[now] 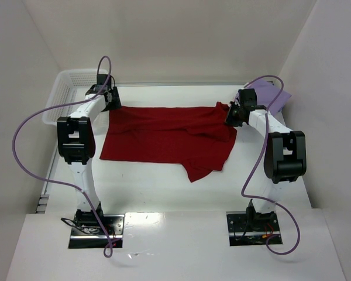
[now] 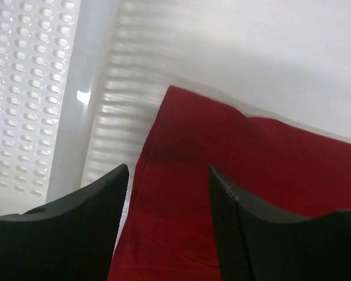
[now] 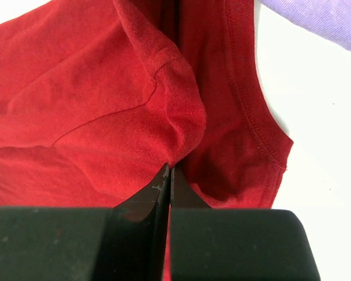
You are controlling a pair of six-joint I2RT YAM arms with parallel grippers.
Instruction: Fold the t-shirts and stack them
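Observation:
The red t-shirt's folded layer sags (image 1: 202, 134) above the sleeve while my right gripper pinches the layer's end, so I should let go, grip its sagging part and pull that toward the t-shirt's far edge (image 1: 202, 109).
A dark red t-shirt (image 1: 164, 136) lies spread across the middle of the table, one sleeve hanging toward the front. My left gripper (image 1: 108, 96) is open just above the shirt's far left corner (image 2: 187, 170), its jaws apart with cloth between them, not gripping. My right gripper (image 1: 234, 114) is shut on a pinched fold of the red shirt (image 3: 172, 132) at its far right edge. A folded lavender t-shirt (image 1: 272, 92) lies at the far right behind the right gripper and shows in the right wrist view (image 3: 316, 17).
A white plastic mesh basket (image 1: 67, 88) stands at the far left, close to the left gripper; its wall fills the left of the left wrist view (image 2: 29, 88). White enclosure walls surround the table. Purple cables loop from both arms.

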